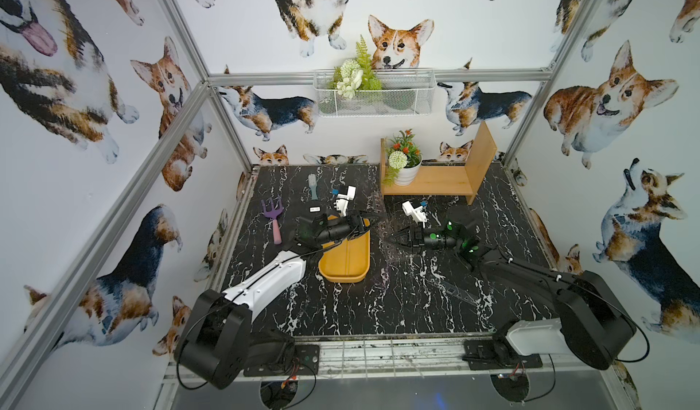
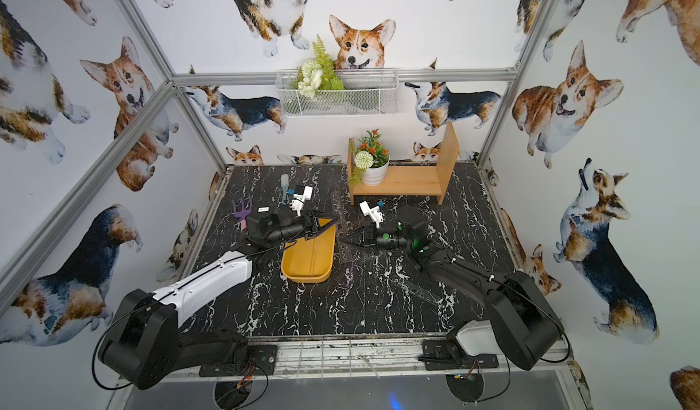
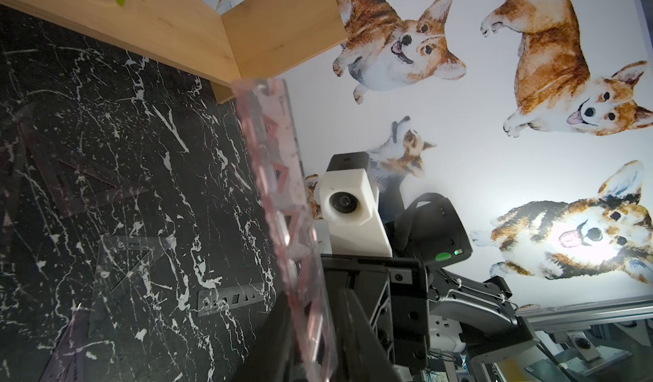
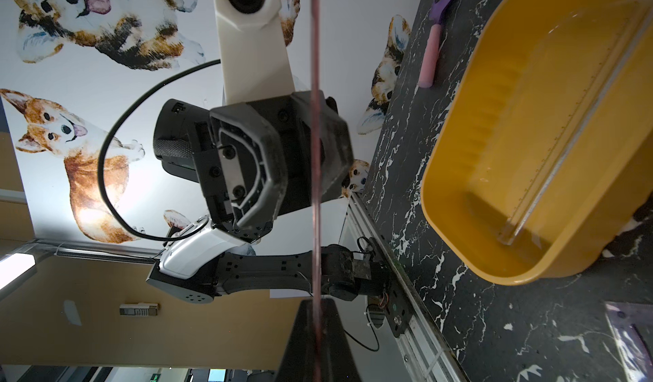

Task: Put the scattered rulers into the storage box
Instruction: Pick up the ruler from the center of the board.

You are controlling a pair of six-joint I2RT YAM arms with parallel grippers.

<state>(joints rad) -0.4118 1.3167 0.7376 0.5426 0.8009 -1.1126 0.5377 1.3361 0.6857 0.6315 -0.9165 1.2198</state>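
My right gripper should pass the pink-tinted ruler [image 3: 281, 171] to my left gripper and then move away, because the storage box [image 1: 345, 261] is under my left gripper. My left gripper will lower the ruler inside after that.
A pink-tinted clear ruler [image 3: 279, 186] hangs in the air between both arms, edge-on in the right wrist view [image 4: 315, 150]. My right gripper [image 4: 315, 313] [image 1: 390, 237] is shut on it near the middle. The ruler's middle part stands between the jaws of my left gripper [image 3: 314, 313] [image 1: 373, 222]; they sit close on either side, but contact does not show. The yellow storage box [image 1: 344, 271] [image 4: 459, 221] lies below the left gripper with one clear ruler [image 4: 565, 143] inside. Several set squares [image 3: 81, 182] [image 3: 130, 270] and a straight ruler [image 3: 233, 297] [image 1: 460, 294] lie on the black marble table.
A purple toy fork [image 1: 273, 218] and a pale blue brush [image 1: 313, 184] lie at the back left. A wooden shelf [image 1: 447, 180] with a potted plant [image 1: 403, 161] stands at the back right. A white wire basket [image 1: 373, 93] hangs on the rear wall.
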